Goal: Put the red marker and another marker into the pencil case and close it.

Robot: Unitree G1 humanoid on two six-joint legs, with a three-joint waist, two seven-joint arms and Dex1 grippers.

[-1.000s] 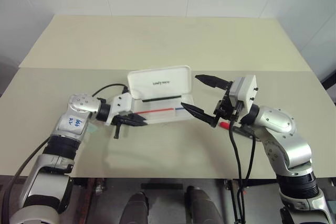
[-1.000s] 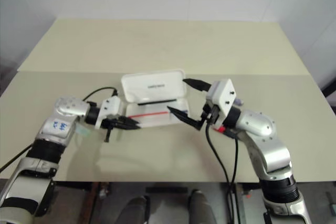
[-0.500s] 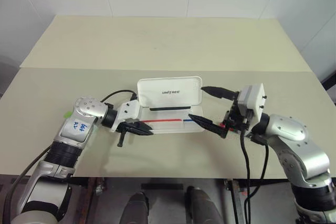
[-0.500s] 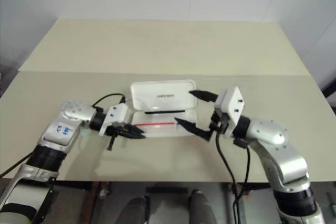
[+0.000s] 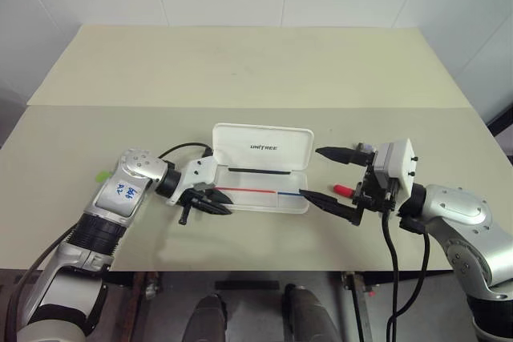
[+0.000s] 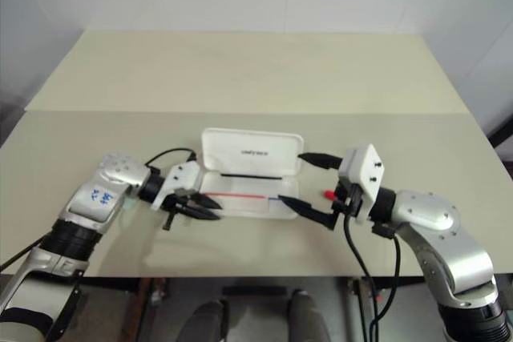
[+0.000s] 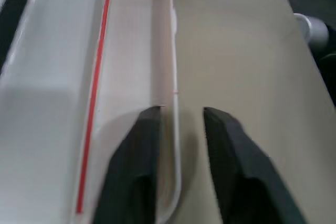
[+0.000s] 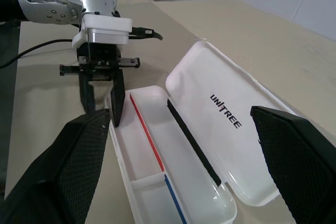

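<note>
The tray's long back compartment (image 5: 255, 181) runs unbroken beside the divider, so the red marker (image 5: 344, 191) will lie flat lengthwise inside when I lower it there.
The white pencil case (image 5: 262, 148) lies open at mid table, its "UNITREE" lid leaning back and its tray (image 7: 131, 51) showing a red and a blue stripe. My left gripper (image 5: 215, 202) is at the tray's left end, open. Its fingers (image 7: 144, 145) straddle the tray's front wall, one inside and one outside. My right gripper (image 5: 309, 171) stands wide open at the case's right end, holding nothing. The red marker (image 5: 343, 190) lies on the table behind that gripper, with just its red end showing. A light-green bit of another marker (image 5: 102, 175) peeks out beside my left forearm.
A small grey-purple piece (image 5: 365, 147) lies just behind my right gripper. The beige table (image 5: 240, 70) has a seam running across it behind the case, and a black cable hangs from each wrist.
The case has slid right and toward me and turned square to the table edge. My left gripper's fingers have parted. My right gripper has drawn back to the right.
</note>
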